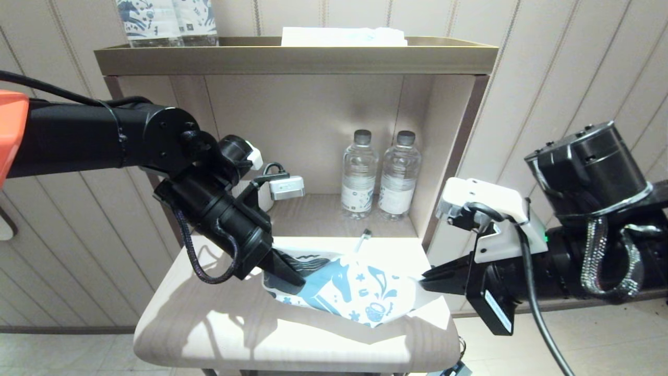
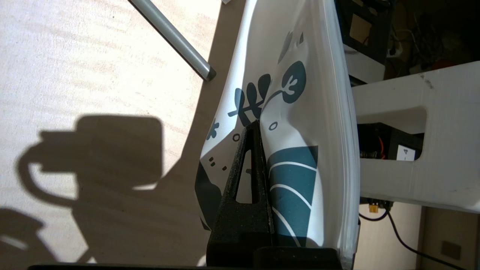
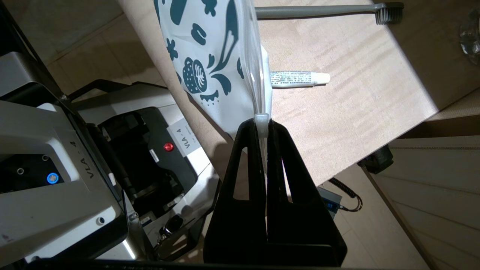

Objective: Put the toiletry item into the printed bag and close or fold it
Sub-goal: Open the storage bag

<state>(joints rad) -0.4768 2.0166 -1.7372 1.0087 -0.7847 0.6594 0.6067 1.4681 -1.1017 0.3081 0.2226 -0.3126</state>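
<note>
The white zip slider [image 3: 261, 120] sits too shallow between my right gripper's fingers, so next I open and reach farther [image 3: 257, 96] along the bag's zip before closing on the slider.
The printed bag [image 1: 355, 292], white with blue horse, plant and cup figures, hangs stretched between my two grippers just above the table. My left gripper [image 1: 296, 281] is shut on its left end [image 2: 300, 112], and one finger [image 2: 247, 180] presses the printed face. My right gripper [image 1: 424, 282] is shut on the white zip slider [image 3: 262, 120] at the bag's right corner [image 3: 202, 48]. The toiletry item [image 3: 318, 10], a thin toothbrush-like stick with a dark head [image 1: 366, 234], lies on the table behind the bag, outside it; its handle [image 2: 172, 37] shows beside the bag.
A small white tube [image 3: 300, 78] lies on the table next to the bag. Two water bottles [image 1: 360, 177] stand in the shelf niche behind. Printed packs [image 1: 167, 21] stand on the shelf top. The table's front edge [image 1: 292, 355] is close below the bag.
</note>
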